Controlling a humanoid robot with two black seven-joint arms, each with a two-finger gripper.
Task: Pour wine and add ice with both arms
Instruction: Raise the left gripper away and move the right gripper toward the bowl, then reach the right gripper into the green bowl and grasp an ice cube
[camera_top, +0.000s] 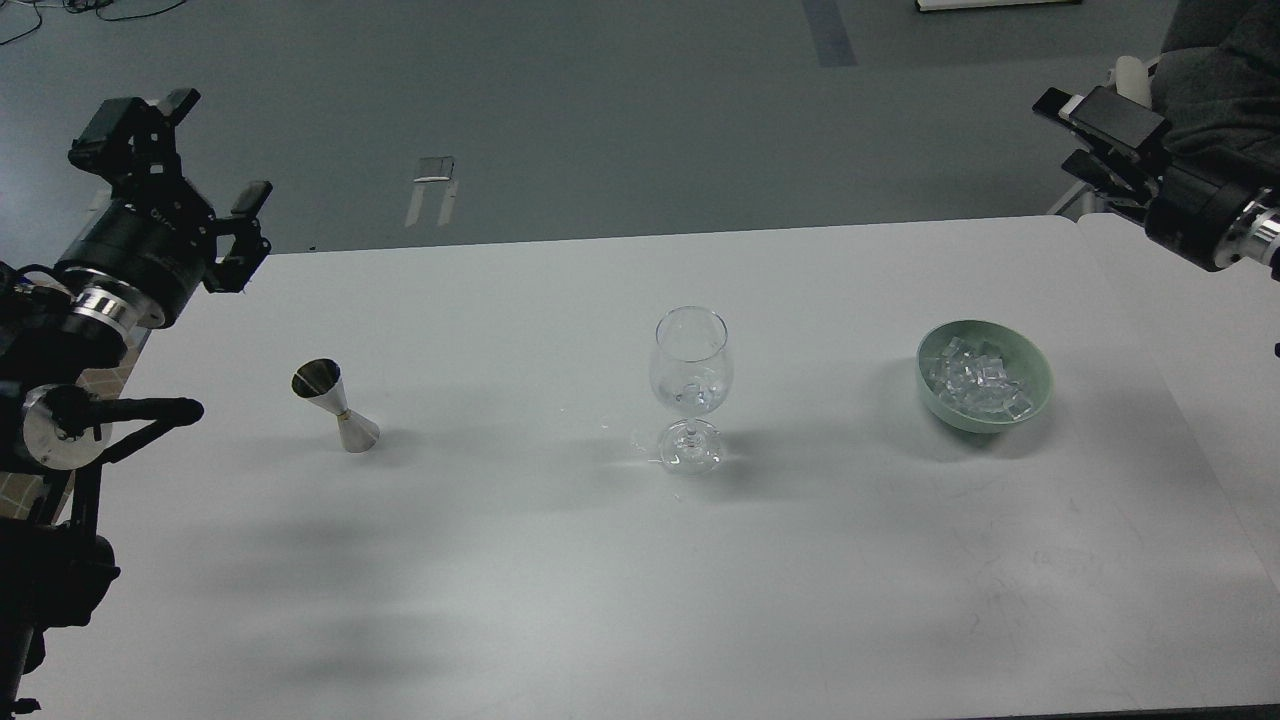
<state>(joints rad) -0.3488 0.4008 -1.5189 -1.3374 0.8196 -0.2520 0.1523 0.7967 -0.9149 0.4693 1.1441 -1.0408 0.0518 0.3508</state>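
The ice cubes in the pale green bowl show separate edges (1015, 404), so the small clear ice cube (984, 370) will come out by itself when I lift it.
A clear wine glass (690, 380) stands upright at the middle of the white table (560, 580). Something small and clear lies in the bottom of its bowl; I cannot tell liquid from ice. A pale green bowl (1035, 395) holding several clear ice cubes (975, 378) stands to its right. A steel jigger (335, 405) stands at the left. My left gripper (190, 155) is open and empty, raised above the table's far left corner. My right gripper (1085, 135) is open and empty, high past the far right corner, well away from the bowl.
A person in grey (1225, 50) sits beyond the table's far right corner by a white chair (1125, 75). A few wet glints (640, 455) lie beside the glass's foot. The grey floor lies beyond the far table edge.
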